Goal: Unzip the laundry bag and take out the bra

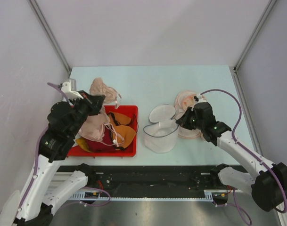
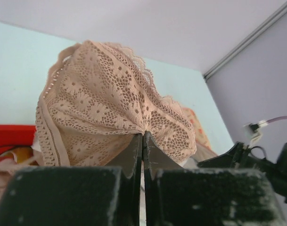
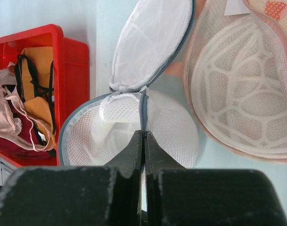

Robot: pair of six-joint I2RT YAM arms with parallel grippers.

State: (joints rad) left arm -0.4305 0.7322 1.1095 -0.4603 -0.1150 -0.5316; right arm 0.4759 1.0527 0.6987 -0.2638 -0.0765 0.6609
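Note:
The bra (image 1: 102, 88) is hanging out past the red bin's far edge. My left gripper should pull it back and lower it among the other bras (image 1: 116, 128) before the gripper opens.
The laundry bag (image 1: 159, 135) of white mesh stands open at the table's middle, its round lid (image 1: 161, 113) flipped back; inside I see only white mesh (image 3: 129, 129). My right gripper (image 1: 181, 121) is shut on the bag's grey zipper rim (image 3: 143, 106), its tips (image 3: 144, 133) pinched at the near right wall. My left gripper (image 1: 97, 100) is shut on the bra (image 1: 104, 89), a pale pink-beige one with lace showing in the left wrist view (image 2: 105, 103). It holds the bra up over the far edge of the red bin, bunched at the fingertips (image 2: 143, 134).
The red bin (image 1: 129, 151) at the left holds orange, maroon, black and pale pink bras (image 3: 30, 103). A pinkish round mesh bag (image 1: 185, 101) with peach patterned fabric lies right of the laundry bag, close behind my right gripper (image 3: 242, 94). Frame posts stand at the back corners.

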